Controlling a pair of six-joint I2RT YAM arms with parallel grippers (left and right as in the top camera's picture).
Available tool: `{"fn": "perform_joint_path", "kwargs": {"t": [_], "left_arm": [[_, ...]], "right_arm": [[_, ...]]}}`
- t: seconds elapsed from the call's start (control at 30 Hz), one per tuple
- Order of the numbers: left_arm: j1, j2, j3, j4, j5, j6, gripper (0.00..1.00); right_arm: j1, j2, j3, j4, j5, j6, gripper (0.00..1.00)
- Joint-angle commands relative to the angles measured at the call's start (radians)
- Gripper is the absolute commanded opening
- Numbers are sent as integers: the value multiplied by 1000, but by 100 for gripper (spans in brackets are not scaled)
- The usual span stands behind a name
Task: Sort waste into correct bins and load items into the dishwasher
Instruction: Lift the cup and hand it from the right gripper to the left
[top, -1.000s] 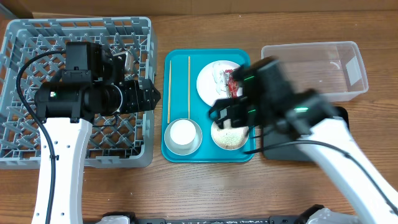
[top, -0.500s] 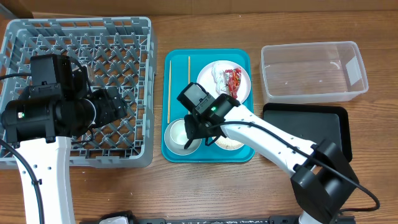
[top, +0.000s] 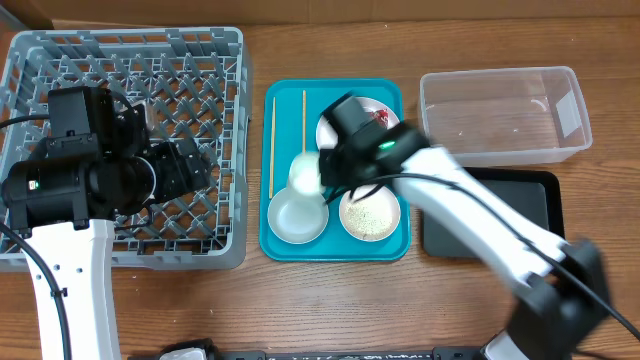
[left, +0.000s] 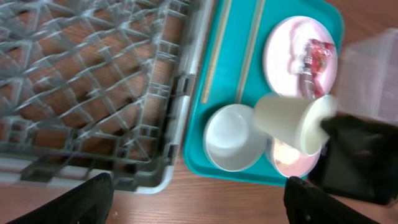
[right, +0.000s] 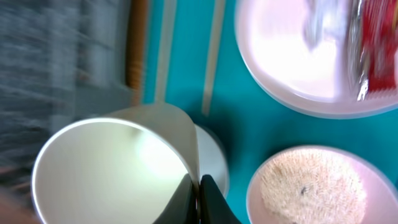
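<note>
The cup is held by its rim in my right gripper, away from the grey dish rack (top: 195, 80), so my left gripper should grab the cup's body (top: 304, 175) and load the cup.
A white paper cup (top: 305, 172) (left: 291, 121) hangs tilted above the teal tray (top: 385, 250). My right gripper (top: 326, 170) (right: 199, 194) is shut on the cup's rim (right: 112, 168), one finger inside it and one outside. Below the cup sits an empty white bowl (top: 297, 218) (left: 233, 138). Beside that is a bowl of rice-like leftovers (top: 370, 214) (right: 311, 186). A white plate (top: 350, 125) (right: 292, 56) carries a red wrapper (right: 373, 50). My left gripper (top: 205, 165) (left: 205, 205) is open with nothing in it, near the right edge of the grey dish rack (top: 120, 100).
Two chopsticks (top: 271, 145) lie along the tray's left side. A clear plastic bin (top: 505, 115) stands at the back right, with a black tray (top: 520, 205) in front of it. Bare wooden table runs along the front edge.
My right gripper swung left over the tray, shut on the cup's rim and lifted the cup off the white bowl. My left arm drew back left over the rack, then held still.
</note>
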Motion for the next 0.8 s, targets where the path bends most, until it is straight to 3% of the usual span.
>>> {"fn": "perform_joint_path", "kwargs": {"t": [0.0,0.13,0.17,0.27,0.3,0.4,0.5,0.6,0.77], "left_arm": [[8,-11,23,60,286,96,90],[11,-7,23,216,701,127,88],[10,3,23,315,909,116,83],[8,33,23,486,1207,34,66],[6,43,23,522,1265,14,66],[-18,63,23,538,1285,-16,73],[-61,63,23,538,1285,-20,72],[-77,63,23,538,1284,-19,88],[-106,64,23,538,1284,-19,88]], "right_arm": [[-129,-200,71,26,-247,-171,4],[-276,-311,72,31,-504,-291,4],[-328,-337,72,43,-663,-352,4],[-358,-345,72,70,-832,-381,4],[-357,-343,72,73,-837,-381,4],[-334,-341,72,148,-890,-381,4],[-307,-340,72,261,-919,-352,4],[-277,-339,72,300,-919,-345,4],[-234,-338,72,362,-917,-331,4]]}}
